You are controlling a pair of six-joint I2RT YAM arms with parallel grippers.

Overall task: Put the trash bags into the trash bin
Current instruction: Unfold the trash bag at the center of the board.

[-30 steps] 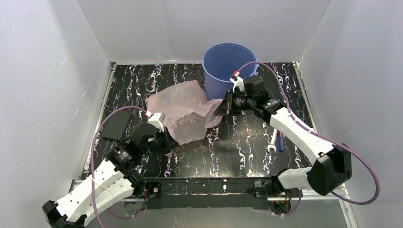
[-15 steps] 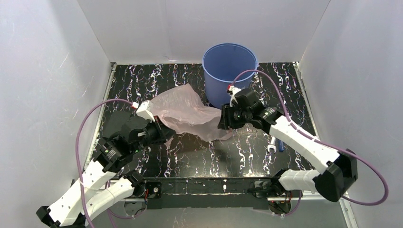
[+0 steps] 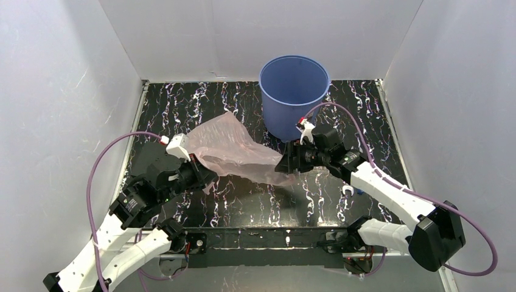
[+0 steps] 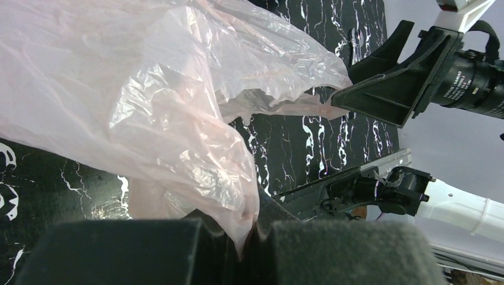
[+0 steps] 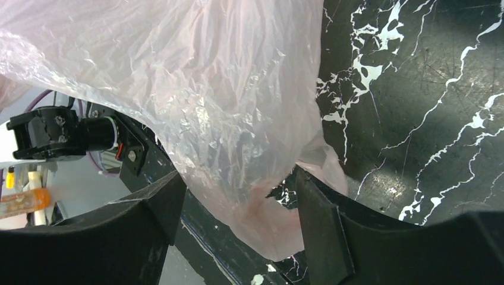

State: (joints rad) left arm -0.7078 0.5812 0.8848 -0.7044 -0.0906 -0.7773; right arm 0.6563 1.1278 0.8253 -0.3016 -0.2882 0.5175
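Note:
Next, my right gripper brings the bag's loose end (image 5: 267,230) across for my left gripper to grab, because my left gripper has hold of only a corner of the trash bag (image 4: 235,209).
The pale-pink trash bag (image 3: 234,152) is stretched over the black marbled table, left of and nearer than the blue trash bin (image 3: 295,91), which stands upright at the back. My left gripper (image 3: 204,173) is shut on the bag's near-left corner; in the left wrist view the film (image 4: 148,107) is pinched between the closed jaws (image 4: 252,237). My right gripper (image 3: 286,165) sits low at the bag's right end. Its fingers (image 5: 315,219) stand wide apart. The bag's end (image 5: 196,89) hangs loose between them, not gripped.
A flat black block (image 3: 152,159) lies at the left edge beside my left arm. A white wrench end (image 3: 348,190) shows under my right forearm. White walls close in the table on three sides.
My right gripper has opened and let go of the bag, dropping lower and nearer. The bag's left end has risen. My left gripper has pulled back to the left, still holding the bag.

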